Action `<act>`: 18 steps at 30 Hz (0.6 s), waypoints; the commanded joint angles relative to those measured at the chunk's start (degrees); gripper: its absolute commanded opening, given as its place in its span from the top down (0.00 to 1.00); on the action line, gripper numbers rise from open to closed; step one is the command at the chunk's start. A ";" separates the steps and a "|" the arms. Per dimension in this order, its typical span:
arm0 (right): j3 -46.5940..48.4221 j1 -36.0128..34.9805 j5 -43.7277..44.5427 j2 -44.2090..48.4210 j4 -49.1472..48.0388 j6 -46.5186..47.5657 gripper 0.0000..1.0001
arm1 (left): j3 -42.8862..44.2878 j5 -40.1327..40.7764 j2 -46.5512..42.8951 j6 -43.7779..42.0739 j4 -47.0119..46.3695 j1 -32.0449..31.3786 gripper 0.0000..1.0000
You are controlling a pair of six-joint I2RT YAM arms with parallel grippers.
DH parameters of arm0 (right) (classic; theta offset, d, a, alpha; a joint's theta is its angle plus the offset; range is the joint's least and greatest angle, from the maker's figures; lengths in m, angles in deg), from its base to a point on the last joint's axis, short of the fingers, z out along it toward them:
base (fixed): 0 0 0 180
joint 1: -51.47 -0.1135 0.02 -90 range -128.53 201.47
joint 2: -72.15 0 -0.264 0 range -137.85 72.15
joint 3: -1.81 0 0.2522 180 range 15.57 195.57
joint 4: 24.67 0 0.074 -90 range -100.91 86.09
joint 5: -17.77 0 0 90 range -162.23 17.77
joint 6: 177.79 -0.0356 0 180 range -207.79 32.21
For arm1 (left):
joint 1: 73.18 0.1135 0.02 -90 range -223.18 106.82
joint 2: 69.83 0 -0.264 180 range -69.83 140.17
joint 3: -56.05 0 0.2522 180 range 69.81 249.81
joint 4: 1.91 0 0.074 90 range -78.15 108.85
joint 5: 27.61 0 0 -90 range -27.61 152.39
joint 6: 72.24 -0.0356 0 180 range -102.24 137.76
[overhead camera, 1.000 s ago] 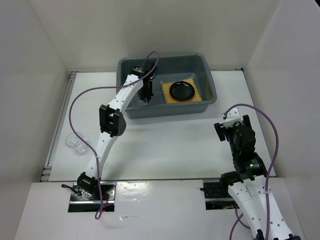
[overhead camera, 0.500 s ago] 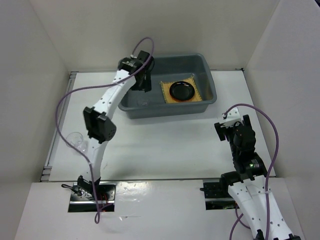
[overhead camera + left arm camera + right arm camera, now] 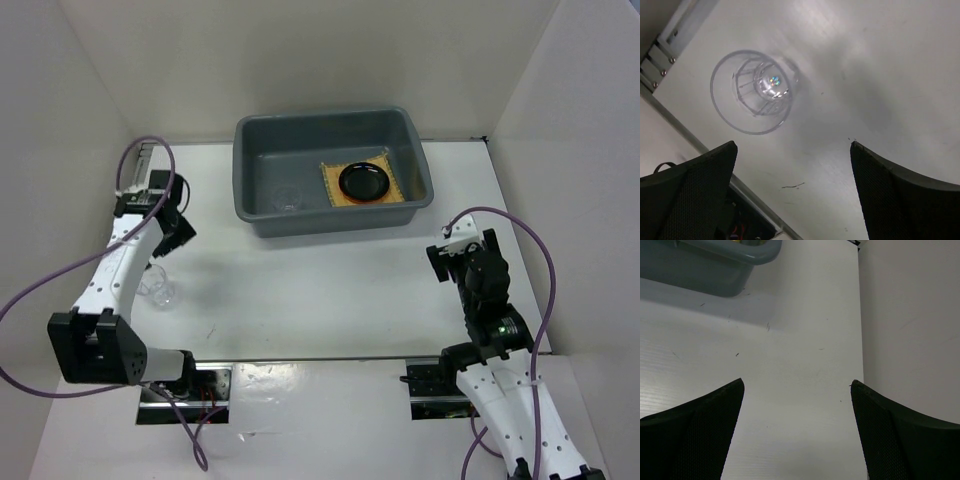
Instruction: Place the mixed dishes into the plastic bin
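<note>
I go on going down before my left gripper's fingers straddle the glass's side [image 3: 791, 96], because the clear glass's open rim [image 3: 751, 93] points up and one edge of that rim lines up with the gap between those fingers.
The grey plastic bin [image 3: 260, 215] stands at the back of the table. Inside it lie a tan woven mat [image 3: 398, 188] with a black plate [image 3: 364, 181] on it, and a clear glass [image 3: 287, 197] at the left. Another clear glass [image 3: 159, 290] [image 3: 755, 92] stands upright on the table at the left. My left gripper [image 3: 172, 235] [image 3: 793, 147] hovers open just short of it, nothing between its fingers. My right gripper [image 3: 460, 258] [image 3: 797, 385] is open and empty over bare table at the right, well clear of the bin's corner [image 3: 715, 265].
A metal rail [image 3: 670, 47] runs along the table's left edge beside the glass. White walls close in on the left, back and right [image 3: 910, 315]. Purple cables loop from both arms.
My left arm has swung out of the bin to the left side of the table and its gripper has opened. A glass now sits in the bin. The right arm has not moved.
</note>
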 commanded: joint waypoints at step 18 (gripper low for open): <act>-0.39 -0.58 0.16 -1.20 -2.26 -0.32 0.07 | -9.58 -14.77 12.64 -9.25 -15.80 11.70 0.00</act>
